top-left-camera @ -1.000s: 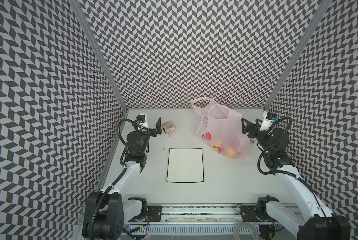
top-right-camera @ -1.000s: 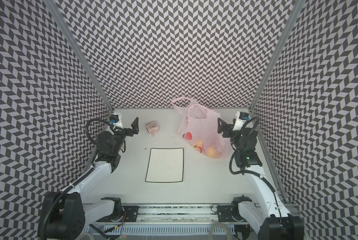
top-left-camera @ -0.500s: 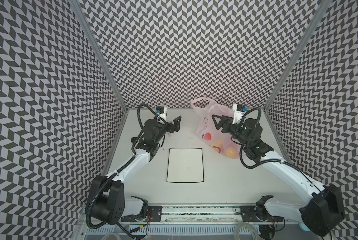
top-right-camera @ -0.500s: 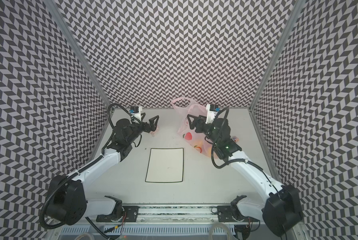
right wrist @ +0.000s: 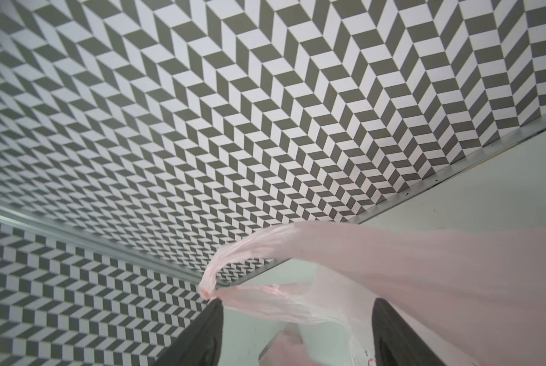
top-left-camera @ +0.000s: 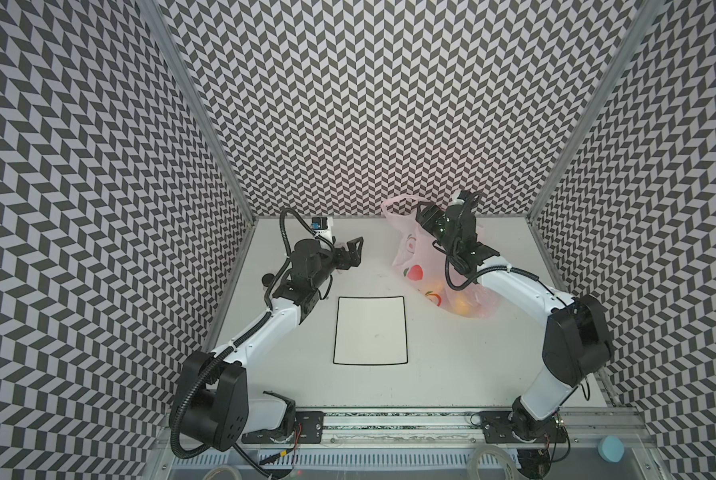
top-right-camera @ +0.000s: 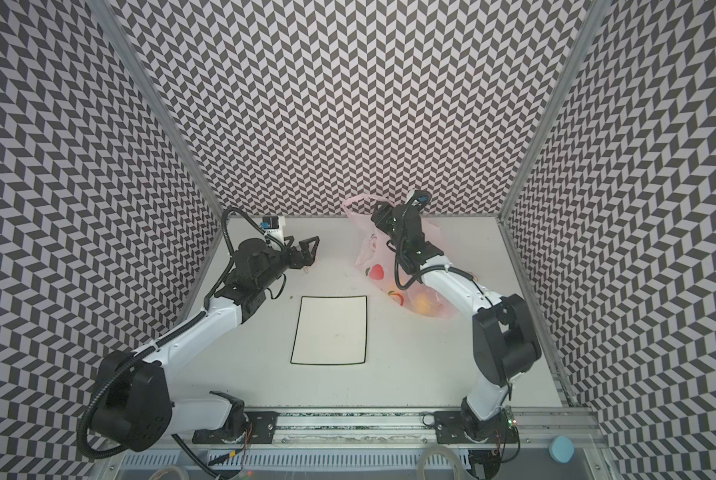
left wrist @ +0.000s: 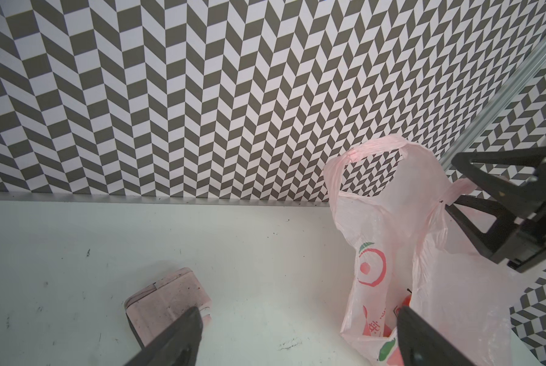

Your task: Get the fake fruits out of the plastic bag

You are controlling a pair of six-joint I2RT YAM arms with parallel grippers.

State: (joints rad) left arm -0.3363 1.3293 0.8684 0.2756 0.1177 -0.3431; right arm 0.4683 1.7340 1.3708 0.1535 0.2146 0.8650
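I can see a deep red patch [left wrist: 402, 304] between the pale pink plastic bag's folds [left wrist: 427, 256], so I expect red fake fruits to be inside when I pull it open.
The pale pink plastic bag [top-left-camera: 424, 266] [top-right-camera: 379, 266] lies at the back right of the table, its handle loops raised by the back wall. Yellow-orange fake fruits [top-left-camera: 462, 308] [top-right-camera: 422, 304] show through its lower end. My right gripper [top-left-camera: 424, 214] [right wrist: 297, 305] is at the bag's top, open, with a handle loop [right wrist: 265, 290] running between its fingers and touching one tip. My left gripper [top-left-camera: 354, 251] [left wrist: 298, 312] stands open to the left of the bag [left wrist: 392, 240], well above the table with nothing between its fingers.
A small pink boxy toy [left wrist: 167, 298] sits under the left gripper's one finger. A white sheet with a black outline [top-left-camera: 370, 330] lies mid-table. The back wall is close behind the bag. The right arm crosses above the bag's lower end.
Both arms swung in from the sides toward the back middle. The right gripper moved onto the bag's handle and its jaws narrowed. The left gripper came over the pink toy, toward the bag.
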